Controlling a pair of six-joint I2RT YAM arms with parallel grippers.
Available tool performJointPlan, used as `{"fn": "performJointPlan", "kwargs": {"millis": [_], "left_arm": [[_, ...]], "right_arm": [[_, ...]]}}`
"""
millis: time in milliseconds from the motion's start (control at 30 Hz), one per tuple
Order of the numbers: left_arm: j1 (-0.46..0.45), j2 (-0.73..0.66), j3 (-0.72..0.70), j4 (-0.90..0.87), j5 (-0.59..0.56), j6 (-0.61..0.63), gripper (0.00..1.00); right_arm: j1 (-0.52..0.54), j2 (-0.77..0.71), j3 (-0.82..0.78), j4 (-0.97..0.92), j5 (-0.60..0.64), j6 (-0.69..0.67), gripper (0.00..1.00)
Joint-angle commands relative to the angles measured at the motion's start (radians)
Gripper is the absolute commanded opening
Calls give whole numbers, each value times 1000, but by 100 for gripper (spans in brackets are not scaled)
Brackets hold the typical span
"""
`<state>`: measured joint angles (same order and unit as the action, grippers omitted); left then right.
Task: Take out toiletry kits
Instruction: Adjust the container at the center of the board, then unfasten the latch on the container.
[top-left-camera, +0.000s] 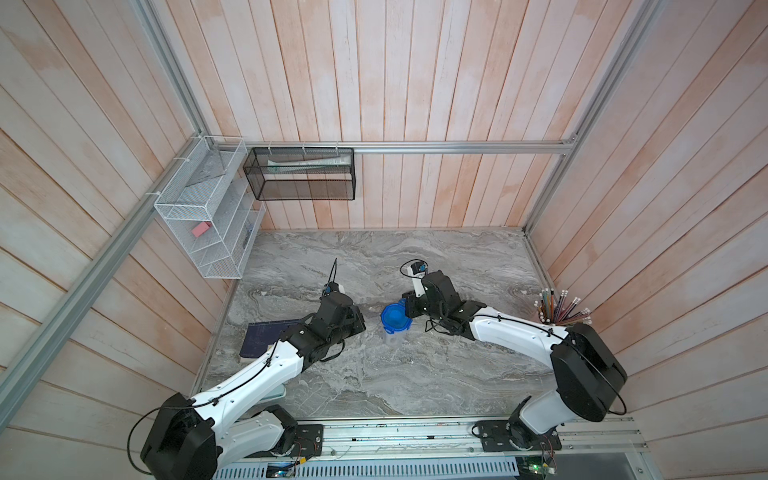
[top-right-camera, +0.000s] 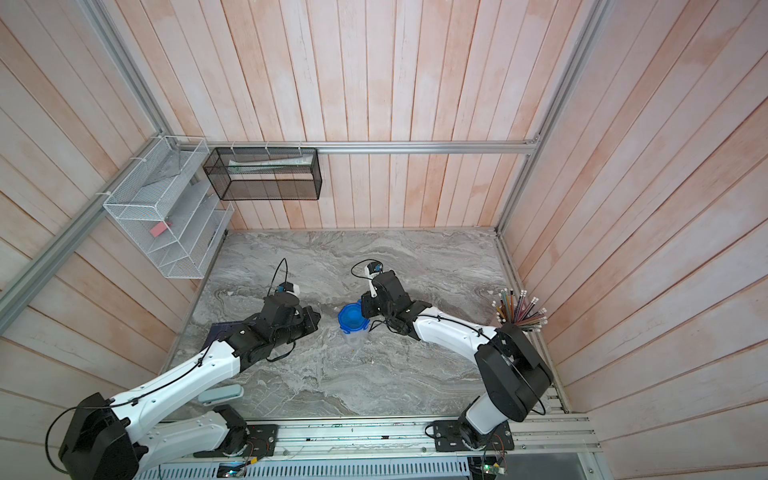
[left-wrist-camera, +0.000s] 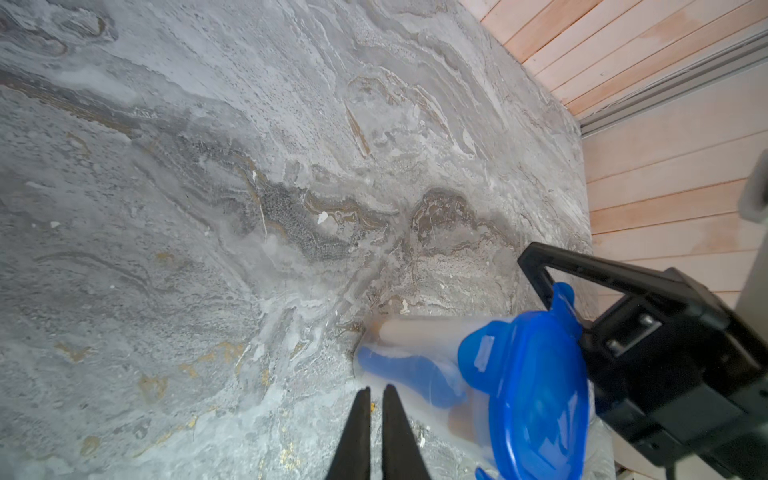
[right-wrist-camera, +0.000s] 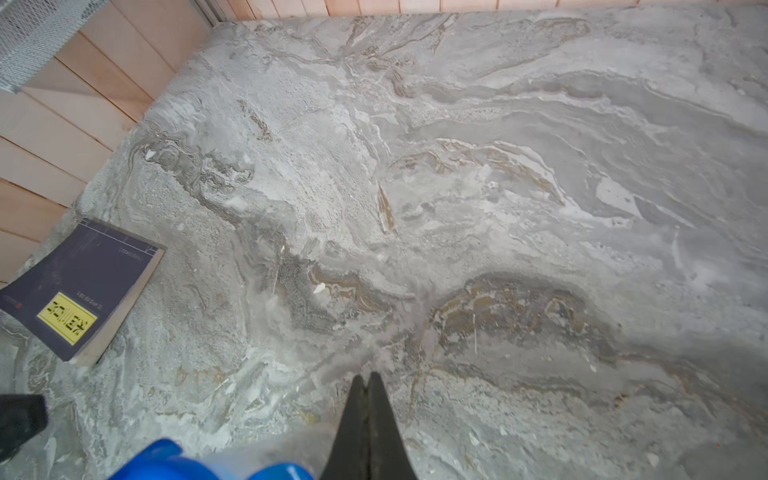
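Next, my right gripper should back away from the lid while my left gripper moves in to the container, because the latch (right-wrist-camera: 280, 472) beside my right gripper already sticks out from the lid.
A clear plastic container (top-left-camera: 392, 338) stands upright mid-table with a round blue lid (top-left-camera: 394, 318) on top. Through its wall in the left wrist view I see toiletry kits: a broad blue patch of a printed label (left-wrist-camera: 399, 370), a white bottle or tube (left-wrist-camera: 432, 330) and an orange end (left-wrist-camera: 459, 419). My left gripper (left-wrist-camera: 376, 389) is shut with nothing in it. Its tips hang beside the container, at about the height of the lid. My right gripper (right-wrist-camera: 368, 376) is also shut and holds nothing. It sits just beyond the lid's (right-wrist-camera: 166, 461) far edge. Its black body (left-wrist-camera: 665, 345) is close against the lid.
A dark book (top-left-camera: 266, 338) lies at the table's left edge, partly under my left arm. A cup of pencils (top-left-camera: 561, 309) stands at the right wall. A white wire rack (top-left-camera: 208, 216) and a black mesh basket (top-left-camera: 299, 174) hang on the walls.
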<state>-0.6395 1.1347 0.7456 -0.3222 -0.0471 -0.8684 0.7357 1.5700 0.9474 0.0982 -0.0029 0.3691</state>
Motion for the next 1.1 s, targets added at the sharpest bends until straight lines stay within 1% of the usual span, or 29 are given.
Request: {"fn": "performJointPlan", "kwargs": {"millis": [0, 200, 300, 367, 433, 467, 500, 533, 600, 700, 767, 833, 933, 1067], "left_arm": [[-13, -1, 68, -24, -25, 33, 11], [-62, 76, 163, 27, 4, 61, 14], [-111, 127, 203, 51, 17, 77, 14], [-135, 150, 204, 76, 34, 74, 15], [-151, 173, 192, 94, 50, 59, 15], [-157, 182, 182, 107, 58, 48, 15], [-165, 192, 169, 121, 66, 39, 14], [-170, 198, 157, 131, 71, 34, 15], [-175, 210, 130, 141, 71, 15, 15], [-175, 216, 97, 161, 65, -4, 15], [-175, 219, 92, 163, 55, -3, 15], [-174, 225, 90, 164, 45, -1, 15], [-175, 241, 90, 164, 41, 2, 15], [-175, 249, 84, 159, 39, -4, 14]], "right_arm": [[1, 35, 30, 35, -55, -4, 3], [-6, 22, 49, 5, -56, -6, 3], [-49, -48, 20, -46, -81, 4, 3], [-87, -122, -46, -44, -117, 30, 4], [-130, -210, -134, -17, -189, 67, 9], [-156, -255, -181, 4, -243, 90, 13], [-181, -302, -231, 32, -305, 115, 22], [-201, -341, -277, 69, -375, 137, 31], [-232, -425, -383, 200, -515, 219, 52], [-238, -489, -500, 418, -670, 367, 67], [-237, -500, -563, 546, -720, 461, 72], [-238, -492, -612, 650, -737, 523, 74], [-234, -446, -649, 775, -752, 589, 75], [-235, -319, -677, 1024, -792, 724, 73]]}}
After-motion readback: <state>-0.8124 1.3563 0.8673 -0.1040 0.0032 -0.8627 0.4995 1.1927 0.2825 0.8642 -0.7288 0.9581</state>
